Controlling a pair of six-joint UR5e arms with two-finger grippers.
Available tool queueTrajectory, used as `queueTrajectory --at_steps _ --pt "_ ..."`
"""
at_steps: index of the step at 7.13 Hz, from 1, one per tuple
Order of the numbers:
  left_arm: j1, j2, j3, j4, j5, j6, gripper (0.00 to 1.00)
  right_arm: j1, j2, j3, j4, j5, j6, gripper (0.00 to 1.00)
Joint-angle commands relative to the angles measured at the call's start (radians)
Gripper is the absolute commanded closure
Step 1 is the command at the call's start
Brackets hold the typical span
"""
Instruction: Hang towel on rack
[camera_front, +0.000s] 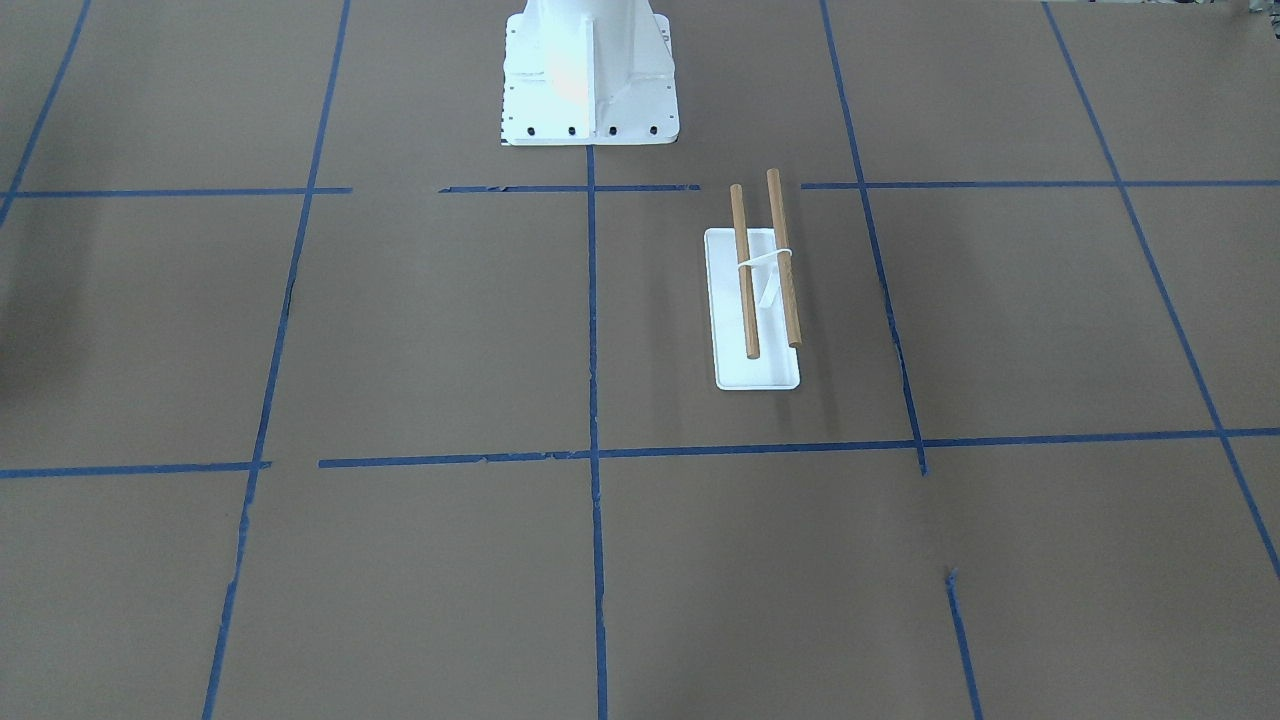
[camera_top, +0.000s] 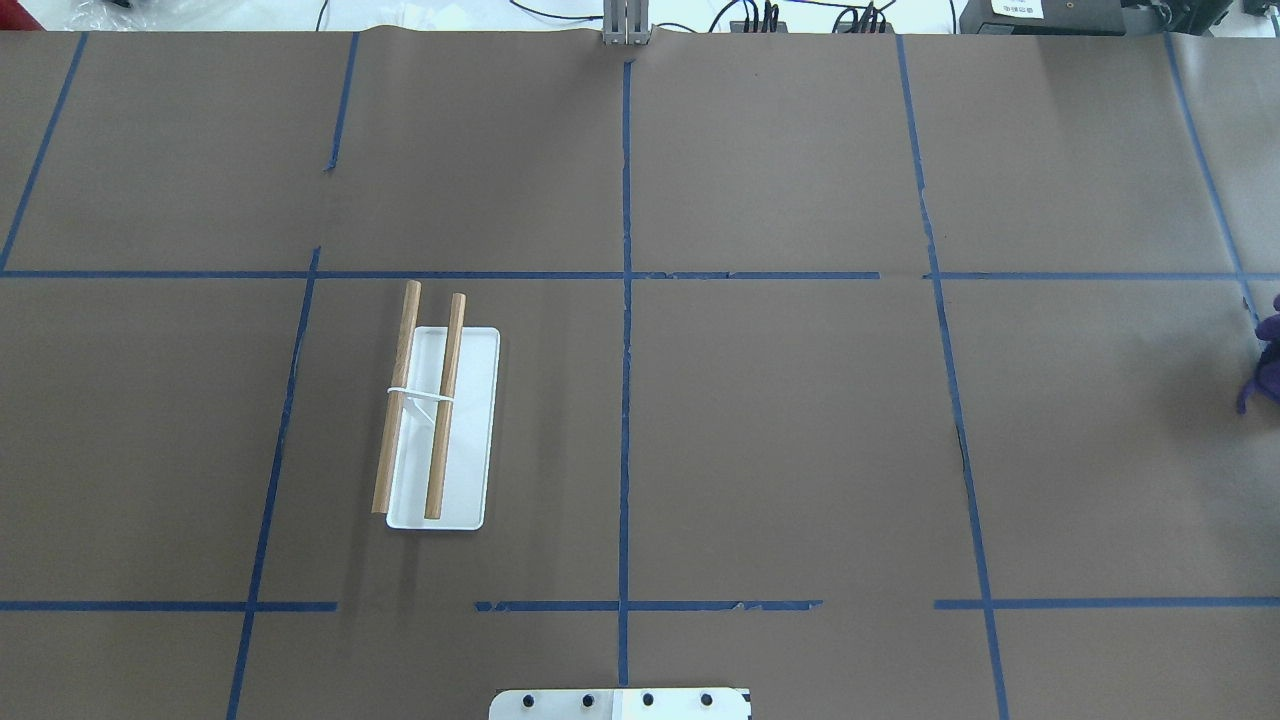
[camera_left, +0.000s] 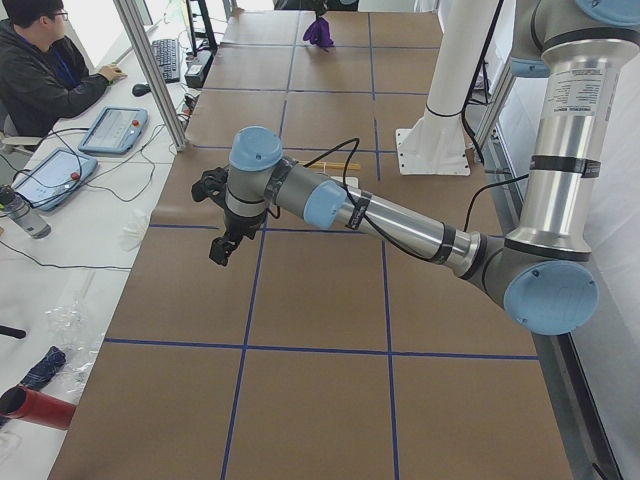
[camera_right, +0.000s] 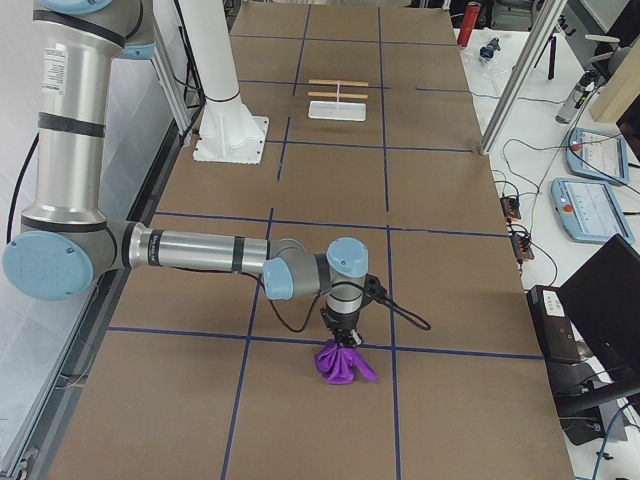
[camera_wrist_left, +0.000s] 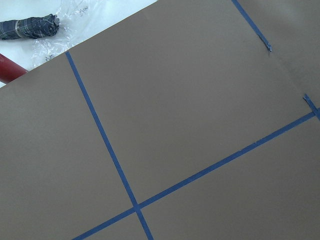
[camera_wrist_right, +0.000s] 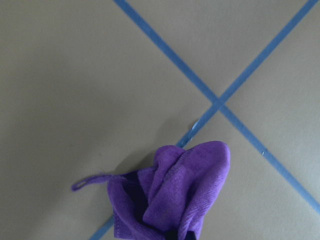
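I have the purple towel's peak in my right gripper and its loose edge is free, so I keep my left gripper going toward that edge and close it there.
The rack (camera_top: 470, 430) has a flat white base and two wooden dowel bars and stands bare on the robot's left half of the table; it also shows in the front view (camera_front: 760, 370) and far off in the right view (camera_right: 338, 100). The purple towel (camera_right: 345, 362) is bunched at the table's right end, at the overhead view's right edge (camera_top: 1268, 360). My right gripper (camera_right: 340, 340) points down into its top. In the right wrist view the towel (camera_wrist_right: 175, 195) is gathered into a pinched peak. My left gripper (camera_left: 218, 255) hovers over bare table near the left end; I cannot tell if it is open.
The white bolted robot pedestal (camera_front: 588, 75) stands at the table's robot side. Blue tape lines grid the brown table. An operator (camera_left: 40, 70) sits at a side desk with tablets. A red cylinder (camera_left: 35, 408) and plastic wrap lie just off the far long edge, toward the left end.
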Motion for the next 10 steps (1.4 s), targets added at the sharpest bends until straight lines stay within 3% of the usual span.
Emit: queueTrajectory --at_steps 1,3,6,8,10 --pt "0.01 -0.017 -0.003 -0.088 -0.001 -0.044 0.0 -0.023 0.143 0.012 -0.002 0.055 0.059 1.0" --pt "0.148 -0.098 0.001 -0.08 0.002 -0.221 0.0 -0.132 0.291 0.002 -0.005 0.098 0.201 1.0" --pt "0.353 -0.314 -0.002 -0.082 0.001 -0.864 0.0 -0.282 0.453 0.015 0.007 0.111 0.398 1.0" --pt "0.496 -0.429 -0.004 -0.095 0.007 -1.321 0.0 -0.37 0.49 0.14 0.007 0.108 0.421 1.0" --pt "0.596 -0.483 0.024 -0.219 0.01 -1.638 0.0 -0.462 0.548 0.189 0.009 0.074 0.635 1.0"
